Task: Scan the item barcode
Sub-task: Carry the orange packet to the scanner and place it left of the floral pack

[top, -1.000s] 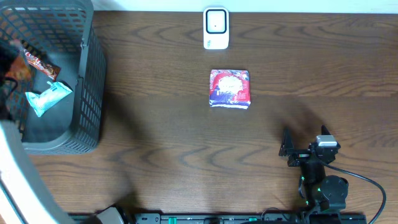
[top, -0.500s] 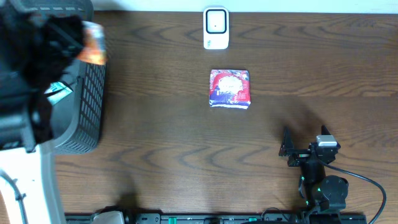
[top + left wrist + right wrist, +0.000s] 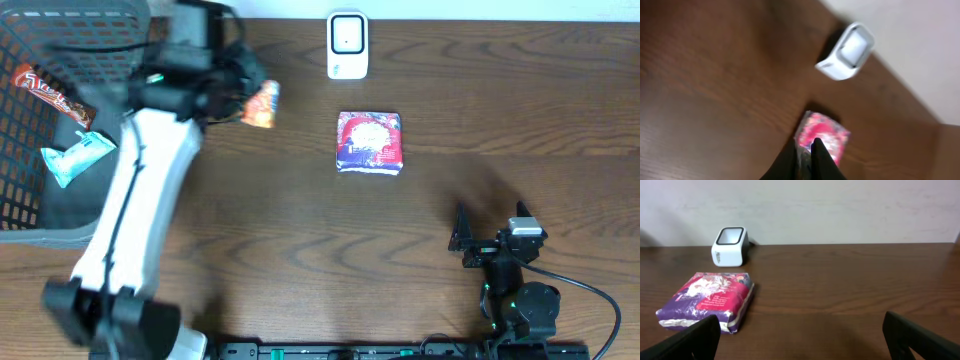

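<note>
The wood (image 3: 315, 147) next to the red and purple pack is free for the orange snack packet (image 3: 262, 104). My left gripper should go on carrying the packet over until it lies there.
My left gripper (image 3: 248, 98) hangs above the table between the basket and the white scanner (image 3: 347, 45), shut on a small orange snack packet (image 3: 262, 104). In the left wrist view the black fingers (image 3: 822, 157) are pinched on a thin silvery edge of that packet (image 3: 805, 159). The scanner (image 3: 846, 51) stands ahead to the upper right. A red and purple pack (image 3: 370, 141) lies flat in front of the scanner, also seen as pack (image 3: 825, 132) and pack (image 3: 707, 300). My right gripper (image 3: 488, 238) rests low at the front right, open and holding nothing.
A dark mesh basket (image 3: 20, 200) stands at the left edge. It holds a red-brown bar (image 3: 45, 92) and a teal packet (image 3: 75, 155). The white left arm (image 3: 130, 230) slants across the table's left side. A pale wall rises behind the scanner (image 3: 730, 244).
The left arm has come up out of the basket and swung right towards the scanner, carrying the orange packet. The right arm and the red and purple pack have not moved.
</note>
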